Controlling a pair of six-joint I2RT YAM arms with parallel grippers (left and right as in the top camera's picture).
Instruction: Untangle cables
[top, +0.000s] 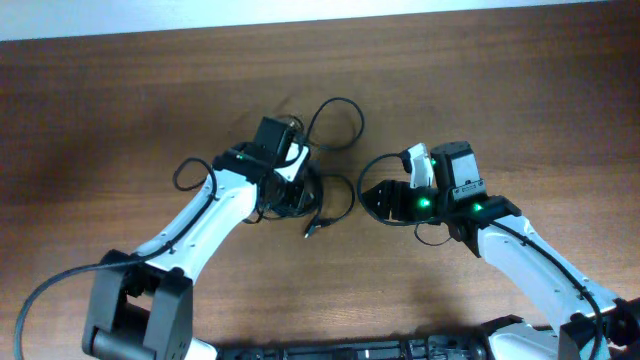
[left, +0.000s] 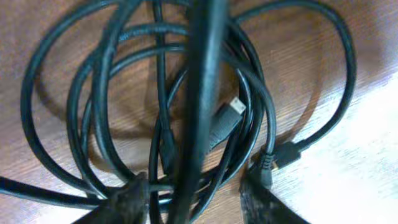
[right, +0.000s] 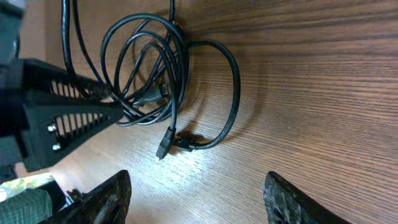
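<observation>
My right gripper should hold the coil (top: 316, 190) while my left gripper pulls away the cable (top: 359, 122) with the loop reaching outward, because that cable winds through the coil.
Several thin black cables (top: 318, 192) lie coiled together at the table's middle, with one loop (top: 340, 99) reaching back and a plug tip (top: 312, 230) pointing forward. My left gripper (top: 292, 198) is down on the coil. In the left wrist view its fingers (left: 196, 202) are apart, with several strands (left: 99, 93) between them. One blurred strand (left: 202, 74) runs up close to the camera, and a metallic plug (left: 235, 107) lies inside the coil. My right gripper (top: 375, 195) is open and empty just right of the coil. In its wrist view (right: 196, 199) the coil (right: 177, 68) and two plugs (right: 165, 146) lie ahead.
The wooden table (top: 520, 90) runs to a pale wall at the back. The left gripper's black finger frame (right: 56, 118) shows at the left of the right wrist view. Thicker arm wires (top: 50, 285) loop at the front left.
</observation>
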